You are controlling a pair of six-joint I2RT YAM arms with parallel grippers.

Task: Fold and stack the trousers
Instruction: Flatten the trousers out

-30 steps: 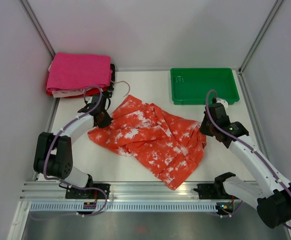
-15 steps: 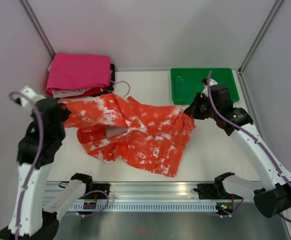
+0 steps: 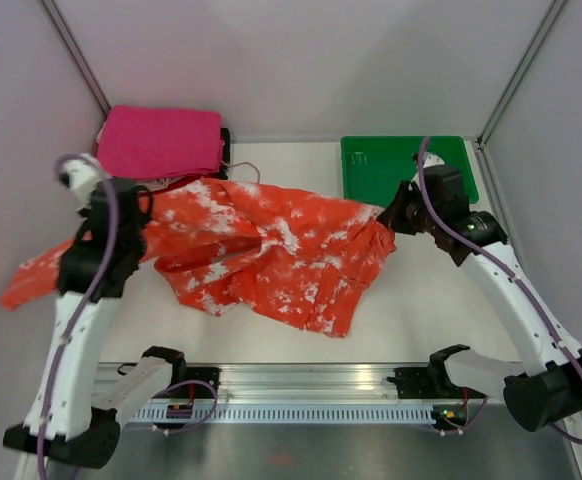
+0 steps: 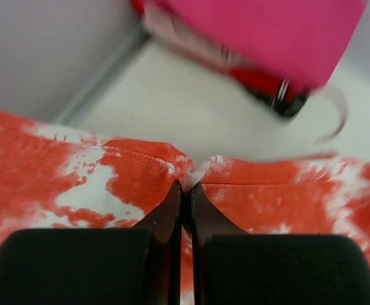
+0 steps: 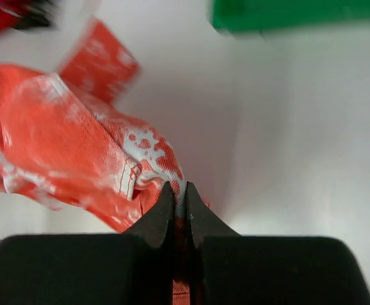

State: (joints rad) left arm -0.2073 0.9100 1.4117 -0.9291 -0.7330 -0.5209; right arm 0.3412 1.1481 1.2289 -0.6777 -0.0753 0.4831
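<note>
One end of the trousers [image 3: 36,277] trails beyond the robot's left gripper, so the robot should lower the trousers and shift that gripper to their upper edge [image 3: 271,190] closer to the right gripper.
The orange and white tie-dye trousers [image 3: 271,250] hang stretched between my two grippers above the table. My left gripper [image 3: 141,205] is shut on their back edge; the cloth shows pinched in the left wrist view [image 4: 186,185]. My right gripper [image 3: 391,218] is shut on their right edge, pinched cloth showing in the right wrist view [image 5: 179,189]. One part of the trousers [image 3: 36,280] hangs off past the table's left side. A folded pink garment [image 3: 161,142] lies on a stack at the back left, also in the left wrist view [image 4: 261,32].
A green tray [image 3: 371,185] stands at the back right, partly behind my right arm; its edge shows in the right wrist view [image 5: 293,14]. Grey walls close in the table on the left, back and right.
Both grippers lifted the trousers off the table and pulled them apart. The left arm swung up and left; the cloth now spreads wider, with a part hanging at the far left.
</note>
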